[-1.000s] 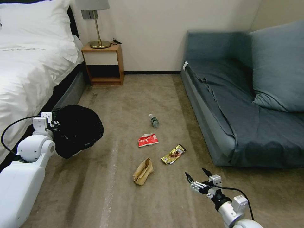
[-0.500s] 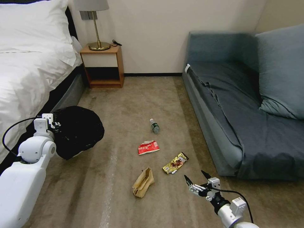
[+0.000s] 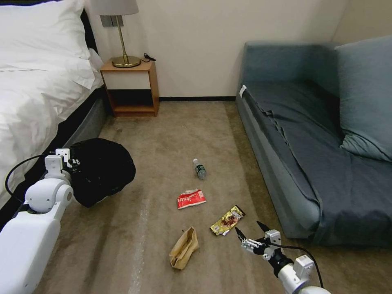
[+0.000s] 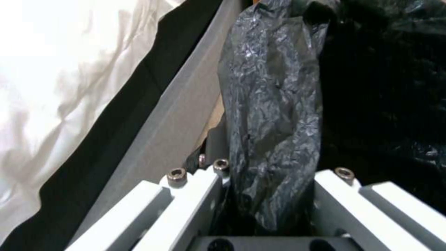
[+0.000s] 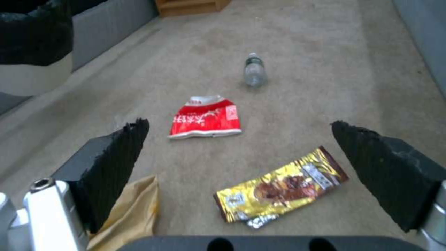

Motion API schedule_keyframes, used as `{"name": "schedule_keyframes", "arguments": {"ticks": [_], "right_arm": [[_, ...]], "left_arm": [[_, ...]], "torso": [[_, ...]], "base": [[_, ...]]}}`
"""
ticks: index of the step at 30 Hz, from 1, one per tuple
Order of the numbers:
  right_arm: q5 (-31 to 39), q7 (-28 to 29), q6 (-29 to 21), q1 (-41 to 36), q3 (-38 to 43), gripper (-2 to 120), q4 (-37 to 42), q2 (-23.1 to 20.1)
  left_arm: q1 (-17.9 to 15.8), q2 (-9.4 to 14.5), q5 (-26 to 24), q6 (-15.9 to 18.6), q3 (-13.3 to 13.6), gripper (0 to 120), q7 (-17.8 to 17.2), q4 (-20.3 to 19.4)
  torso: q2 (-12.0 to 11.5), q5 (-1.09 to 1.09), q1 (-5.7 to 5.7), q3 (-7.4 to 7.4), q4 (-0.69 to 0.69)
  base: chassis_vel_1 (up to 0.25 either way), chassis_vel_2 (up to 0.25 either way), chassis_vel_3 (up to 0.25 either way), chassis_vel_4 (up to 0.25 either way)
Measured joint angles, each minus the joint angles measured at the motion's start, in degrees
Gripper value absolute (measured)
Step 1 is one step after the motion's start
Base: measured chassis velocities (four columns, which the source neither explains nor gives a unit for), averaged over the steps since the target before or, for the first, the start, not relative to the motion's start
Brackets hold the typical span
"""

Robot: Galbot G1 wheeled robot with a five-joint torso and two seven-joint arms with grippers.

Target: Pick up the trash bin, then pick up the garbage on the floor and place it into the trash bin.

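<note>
The tan paper bag [image 3: 188, 252] has thin, creased sides that gape around its opening [image 3: 183, 244]. It will pinch into a narrow, upright fold when I lift it.
The trash bin [image 3: 102, 171], lined with a black bag, hangs tilted just above the carpet by the bed. My left gripper [image 3: 67, 161] is shut on its rim. In the left wrist view the crinkled bag rim [image 4: 274, 122] runs between the white fingers [image 4: 195, 195]. The garbage lies mid-floor: a clear bottle [image 3: 199, 168], a red-and-white wrapper [image 3: 190, 199], a gold wrapper [image 3: 227, 220] and a tan paper bag [image 3: 183, 248]. My right gripper [image 3: 250, 232] is open, low, just right of the gold wrapper [image 5: 278, 190], with the red wrapper [image 5: 207, 118] and bottle [image 5: 255, 69] beyond.
A white bed [image 3: 36, 94] lines the left side and a grey-blue sofa [image 3: 310, 139] the right. A wooden nightstand [image 3: 128, 87] with a lamp stands at the far wall. Beige carpet [image 3: 171, 130] lies open between them.
The camera has moved forward and down, so the floor items sit lower in the picture. My open right gripper is now closer to the gold wrapper. The left gripper still holds the bin.
</note>
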Motion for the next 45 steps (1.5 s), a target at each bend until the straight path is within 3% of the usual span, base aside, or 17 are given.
{"name": "schedule_keyframes", "arguments": {"ticks": [12,16,18,24,29,37,45], "right_arm": [[0.2,1.2,-1.7,2.5,-2.3,100,-1.0,-1.2],[0.4,2.3,-5.3,5.6,-5.2,100,-1.8,-4.1],[2.2,3.2,-8.1,9.2,-9.2,100,-3.2,-8.2],[6.2,3.7,-10.4,15.4,-16.3,100,-6.6,-13.2],[10.8,3.8,-12.3,24.9,-26.9,100,-12.6,-16.5],[14.3,3.7,-12.6,38.5,-42.4,100,-24.6,-15.0],[14.8,3.7,-10.5,42.1,-46.7,100,-35.0,-9.5]], "left_arm": [[-0.5,-0.6,0.5,-0.5,-0.2,5,0.2,0.3],[0.8,-1.6,2.2,-0.9,-0.6,5,0.7,-1.3],[2.2,-2.0,2.7,-0.9,-0.6,5,0.9,-3.5],[3.8,-2.5,3.7,-0.5,-0.6,5,0.8,-6.6],[7.1,-3.4,4.5,0.0,-1.5,5,0.1,-9.3],[10.3,-5.4,8.9,-2.4,-1.9,5,2.2,-10.4],[10.3,-8.0,10.9,-3.4,-1.9,5,3.4,-9.4]], "torso": [[0.0,0.0,0.0,0.0,-0.01],[0.0,0.01,0.0,0.0,0.0],[0.0,0.0,0.0,0.0,0.0],[0.0,0.02,0.0,0.0,-0.01],[0.0,0.02,0.0,0.0,0.0],[0.0,0.01,0.0,0.0,0.01],[0.0,-0.02,0.0,0.0,0.0]], "base": [[-0.07,0.072,0.078,-0.069],[-0.01,0.011,0.016,-0.008],[0.0,0.0,0.0,0.0],[0.0,0.0,0.0,0.0],[0.0,0.0,0.0,0.0],[0.0,0.0,0.0,0.0],[0.0,0.0,0.0,0.0]]}}
